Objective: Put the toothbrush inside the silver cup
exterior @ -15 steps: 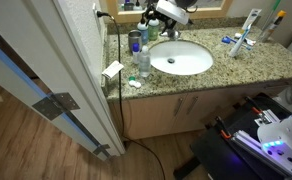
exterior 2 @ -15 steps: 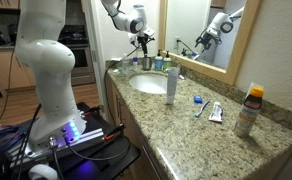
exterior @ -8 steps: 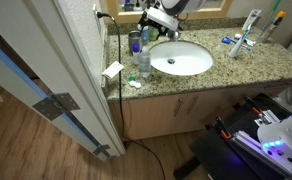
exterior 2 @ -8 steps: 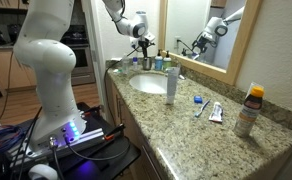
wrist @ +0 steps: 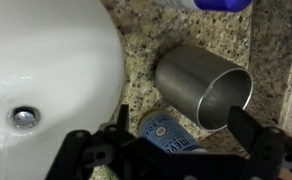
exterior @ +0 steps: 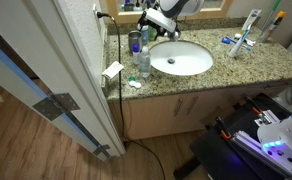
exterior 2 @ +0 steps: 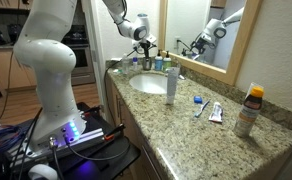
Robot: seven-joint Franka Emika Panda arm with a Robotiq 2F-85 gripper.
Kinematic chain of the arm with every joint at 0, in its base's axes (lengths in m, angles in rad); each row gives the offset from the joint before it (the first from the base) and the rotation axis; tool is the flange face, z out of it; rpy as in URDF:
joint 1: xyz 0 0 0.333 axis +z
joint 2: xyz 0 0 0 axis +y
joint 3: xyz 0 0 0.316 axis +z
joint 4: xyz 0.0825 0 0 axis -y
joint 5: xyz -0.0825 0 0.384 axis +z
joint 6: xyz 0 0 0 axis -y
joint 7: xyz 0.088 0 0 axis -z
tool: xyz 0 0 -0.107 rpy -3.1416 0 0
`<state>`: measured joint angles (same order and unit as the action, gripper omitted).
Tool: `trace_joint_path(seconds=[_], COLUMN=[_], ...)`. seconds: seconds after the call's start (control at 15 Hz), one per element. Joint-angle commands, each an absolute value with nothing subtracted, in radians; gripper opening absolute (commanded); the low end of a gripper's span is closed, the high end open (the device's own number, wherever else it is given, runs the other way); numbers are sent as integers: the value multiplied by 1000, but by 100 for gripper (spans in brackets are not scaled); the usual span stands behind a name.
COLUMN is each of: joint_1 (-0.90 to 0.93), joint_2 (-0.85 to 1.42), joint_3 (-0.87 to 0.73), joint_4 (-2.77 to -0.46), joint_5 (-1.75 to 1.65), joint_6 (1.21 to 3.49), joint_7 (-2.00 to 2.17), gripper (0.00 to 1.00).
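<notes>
The robot's open gripper is hovering empty beside the silver cup [wrist: 201, 86], still well above the counter, so next the gripper should dip lower near the cup, and it's too early to move across the sink.
The silver cup [wrist: 201, 90] stands on the granite counter beside the sink, its open mouth showing nothing inside in the wrist view. It is the grey cylinder [exterior: 134, 42] at the counter's back corner in an exterior view. My gripper [wrist: 183, 137] hovers just above and beside it with its jaws wide apart. A blue-labelled bottle [wrist: 171, 135] sits below, between the fingers and untouched. A thin blue item that looks like the toothbrush [exterior 2: 197, 104] lies on the counter far from the gripper, on the other side of the sink.
The white sink basin [wrist: 46, 60] with its drain [wrist: 24, 118] lies beside the cup. A clear bottle [exterior: 143, 62] stands near the counter edge, a tall white bottle [exterior 2: 171, 82] by the basin, and a toothpaste tube [exterior 2: 215, 112] and an orange-capped bottle [exterior 2: 248, 108] farther along. The mirror and wall are close behind.
The gripper has come down a little toward the cup at the back of the counter. Its jaws stay apart, and nothing on the counter has moved.
</notes>
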<state>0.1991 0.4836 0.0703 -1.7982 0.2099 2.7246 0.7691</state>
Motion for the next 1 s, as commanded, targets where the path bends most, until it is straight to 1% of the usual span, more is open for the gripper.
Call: trace_joint_path(seconds=[0.0, 0.13, 0.53, 0.73, 0.8, 0.87, 0.93], joint_1=[195, 214, 210, 246, 272, 280, 288], joint_2=[546, 570, 620, 583, 561, 543, 526], joint_3=[72, 47, 54, 5, -31, -40, -49], joint_4=[-1727, -1710, -1692, -1717, -1731, -1741, -1747], joint_5=[246, 227, 238, 184, 141, 115, 88], joint_6=[2722, 2703, 2692, 2608, 2576, 2551, 2529], joint_7=[747, 775, 755, 796, 825, 833, 844], gripper=[100, 100, 100, 95, 92, 98, 97])
